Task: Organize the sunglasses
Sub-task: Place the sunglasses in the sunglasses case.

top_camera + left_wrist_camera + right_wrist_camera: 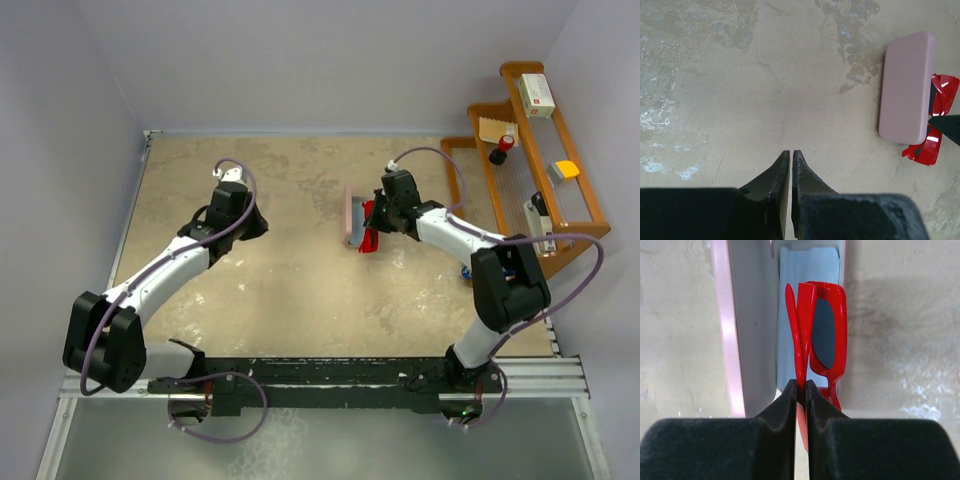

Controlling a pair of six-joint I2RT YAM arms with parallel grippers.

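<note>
My right gripper keeps guiding the folded red sunglasses (369, 241) in until they lie inside, because they line up lengthwise with the pink case's open tray (358, 219).
The red sunglasses (836, 305) are folded and held on edge in my right gripper (800, 384), which is shut on them. They hang over the open pink case (747, 330), whose tray holds a light blue cloth (790, 270). From above, the sunglasses (369, 239) sit just right of the case (352, 215), with my right gripper (380, 218) over them. In the left wrist view the case (906, 87) shows its closed-looking pink back, with the sunglasses (927, 150) behind it. My left gripper (791, 152) is shut and empty over bare table, well left of the case (255, 222).
A wooden stepped rack (580, 200) stands at the right edge, holding a white box (537, 93), a yellow object (566, 170) and a small red and black item (500, 150). Walls close the table at the back and left.
</note>
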